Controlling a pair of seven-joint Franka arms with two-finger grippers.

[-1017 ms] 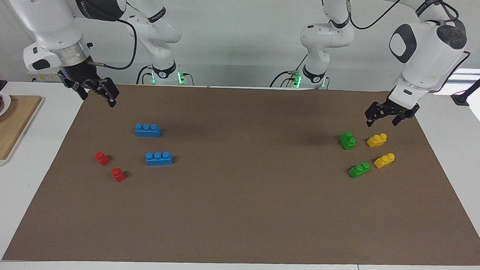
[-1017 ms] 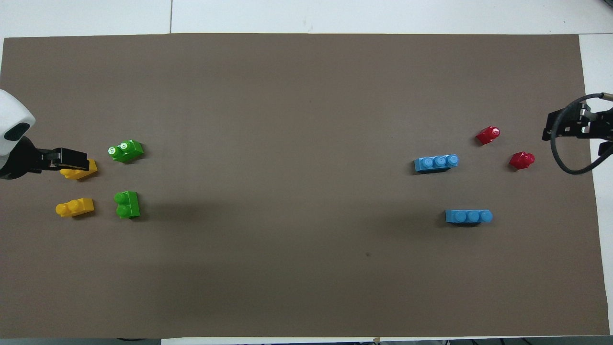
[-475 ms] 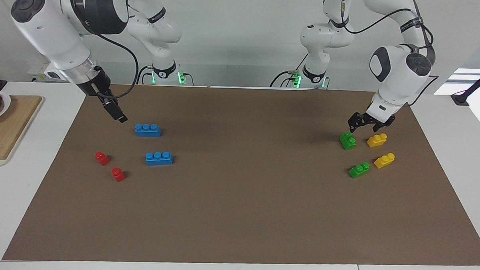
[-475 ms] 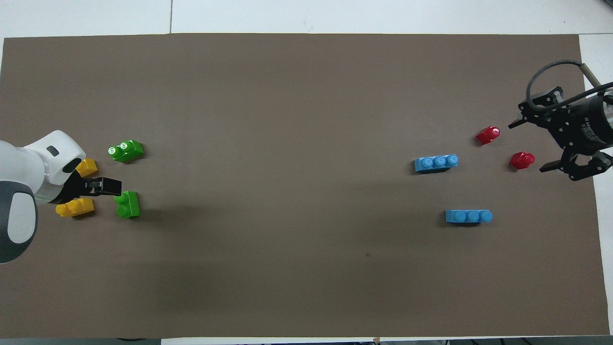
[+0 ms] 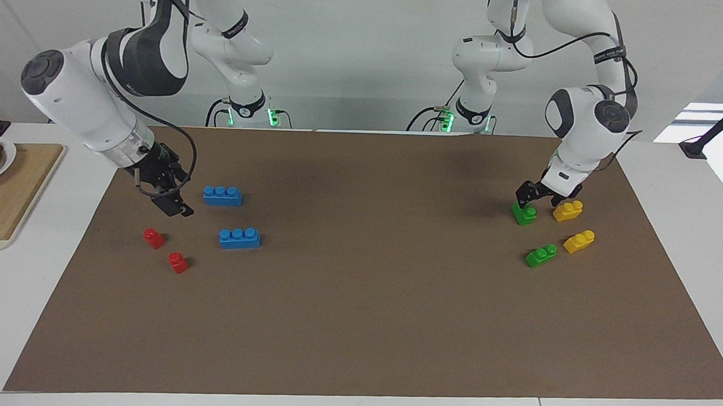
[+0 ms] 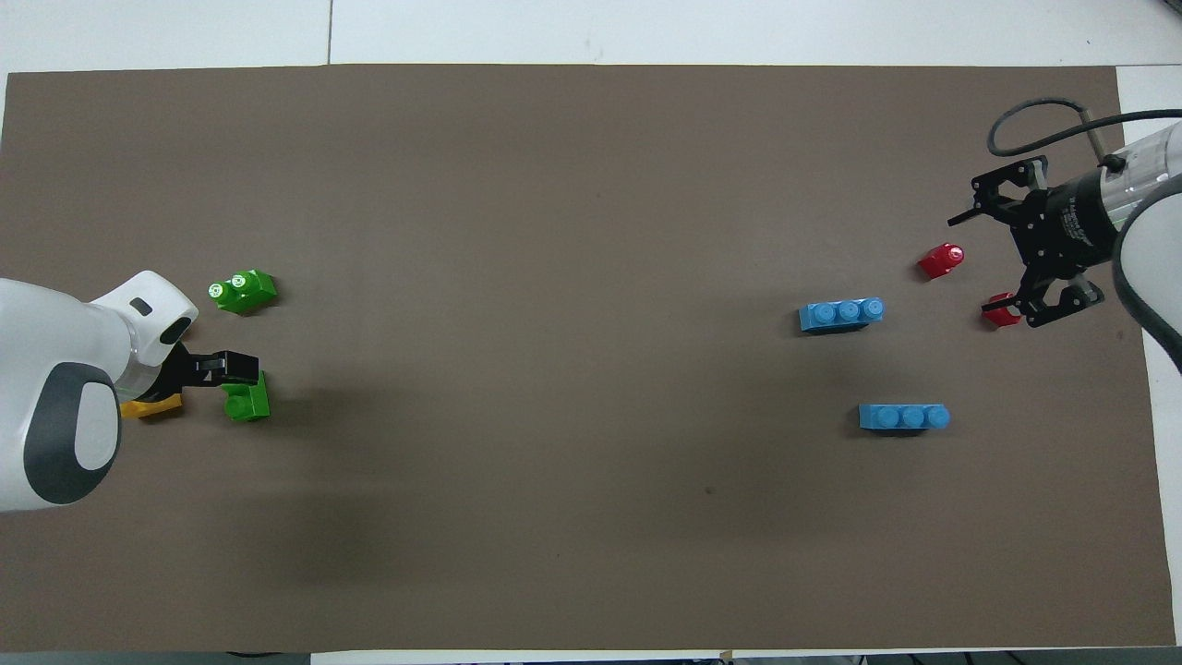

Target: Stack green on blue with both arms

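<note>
My gripper will leave an end stud showing when it stacks the green brick (image 6: 248, 399), because the blue brick (image 6: 842, 315) is longer than the green brick.
Two green bricks lie at the left arm's end of the mat: one nearer to the robots (image 5: 524, 213) (image 6: 247, 399), one farther (image 5: 540, 256) (image 6: 242, 291). My left gripper (image 5: 539, 200) (image 6: 242, 368) is open and low over the nearer green brick, between it and a yellow brick (image 5: 567, 211). Two blue bricks lie at the right arm's end, one nearer (image 5: 222, 196) (image 6: 903, 417), one farther (image 5: 239, 238) (image 6: 839, 314). My right gripper (image 5: 172, 207) (image 6: 993, 268) is open and empty, above the mat beside the farther blue brick and over the red bricks.
Two red bricks (image 5: 153, 238) (image 5: 178, 262) lie near the right gripper. A second yellow brick (image 5: 578, 241) lies beside the farther green one. A wooden board (image 5: 13, 185) with a plate stands off the brown mat (image 5: 357, 317) at the right arm's end.
The left gripper has come down and across from over the yellow brick to the nearer green brick. The right gripper has swung in from the mat's edge and lowered toward the blue and red bricks.
</note>
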